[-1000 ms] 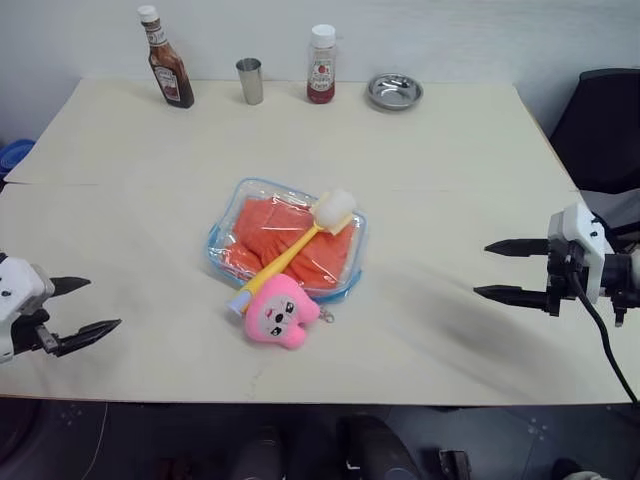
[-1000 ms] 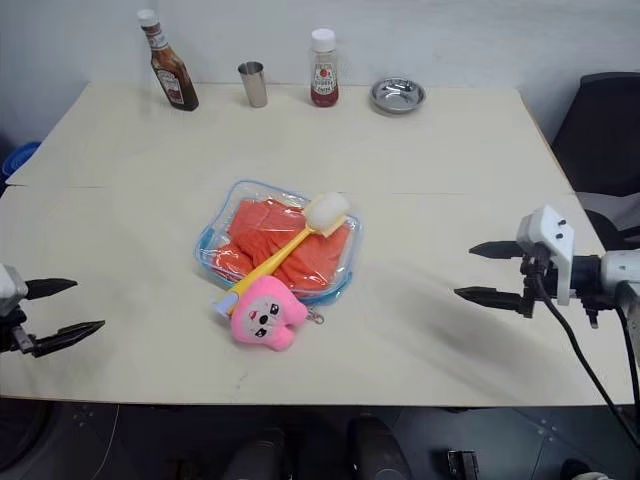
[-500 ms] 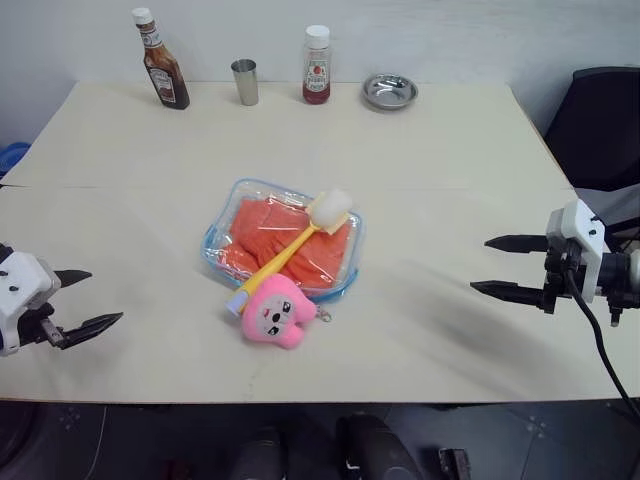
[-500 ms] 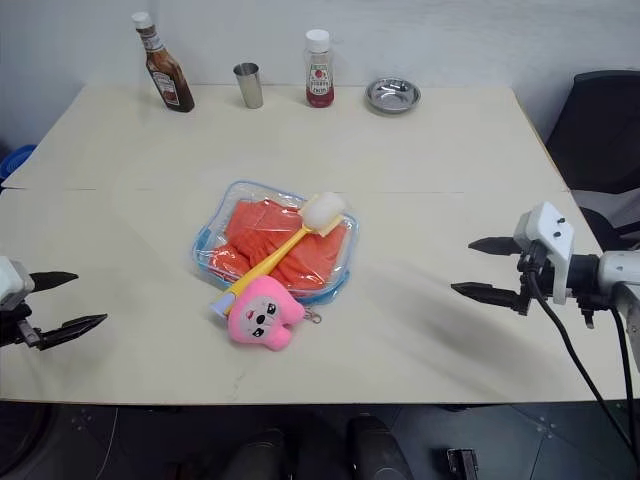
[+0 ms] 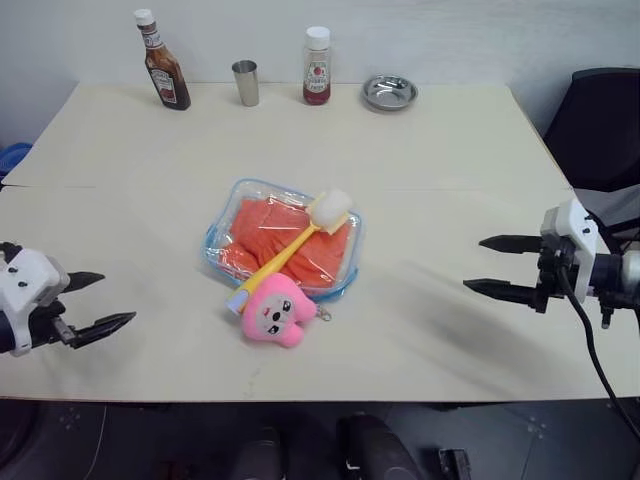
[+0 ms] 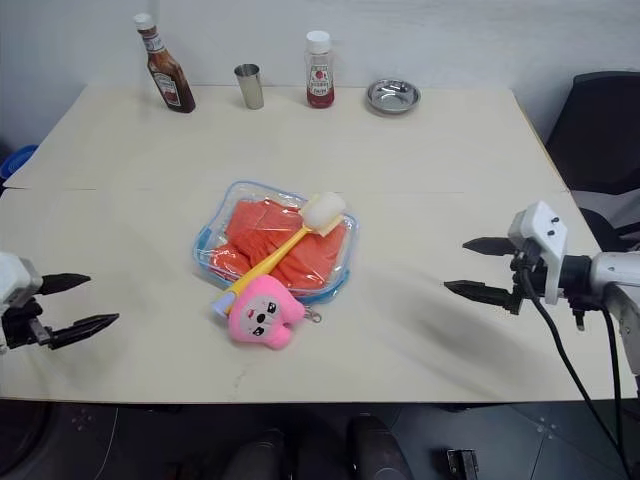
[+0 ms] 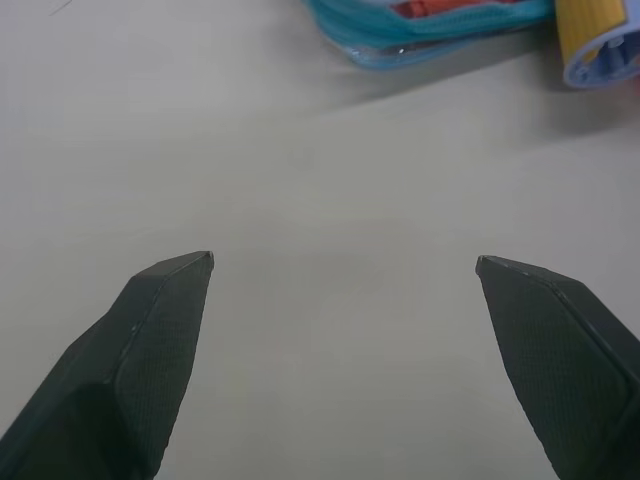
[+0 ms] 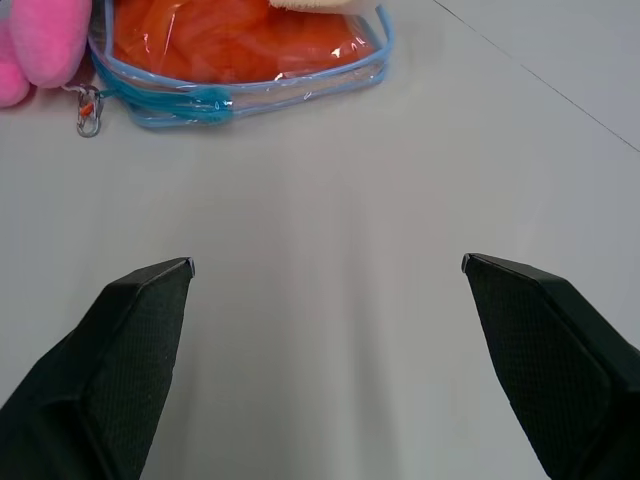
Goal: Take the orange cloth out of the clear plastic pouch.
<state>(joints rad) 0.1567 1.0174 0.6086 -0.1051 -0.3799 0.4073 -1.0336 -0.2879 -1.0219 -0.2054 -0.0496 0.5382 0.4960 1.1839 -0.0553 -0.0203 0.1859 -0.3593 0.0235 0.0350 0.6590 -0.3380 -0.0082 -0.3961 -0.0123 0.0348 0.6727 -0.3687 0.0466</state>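
Observation:
The metal clip [image 5: 324, 313] is beside the pouch's blue edge. The pink plush toy [image 5: 274, 312] will therefore stay attached to the pouch when I pull it.
The clear plastic pouch [image 5: 222, 229] with light blue edging lies flat at the table's middle, the orange cloth [image 5: 262, 226] folded inside it. A yellow-handled brush [image 5: 290, 250] lies across the pouch, and a pink plush toy [image 5: 271, 312] rests against its near edge. My left gripper [image 5: 95, 302] hovers open over the table's near left, well apart from the pouch. Over the table's right side my right gripper [image 5: 485, 265] is open too, pointing toward the pouch [image 8: 240, 95] from a distance. The pouch's corner [image 7: 420, 40] and the brush handle's end [image 7: 598, 45] show in the left wrist view.
At the table's far edge stand a brown sauce bottle [image 5: 160, 62], a metal cup [image 5: 245, 82], a red-labelled bottle [image 5: 317, 67] and a small metal bowl [image 5: 390, 92]. A dark chair [image 5: 600, 125] sits beyond the right edge. Bare tabletop [image 5: 450, 160] surrounds the pouch.
Both grippers stay open and nearly in place. The whole picture has shifted slightly, so the camera has moved a little.

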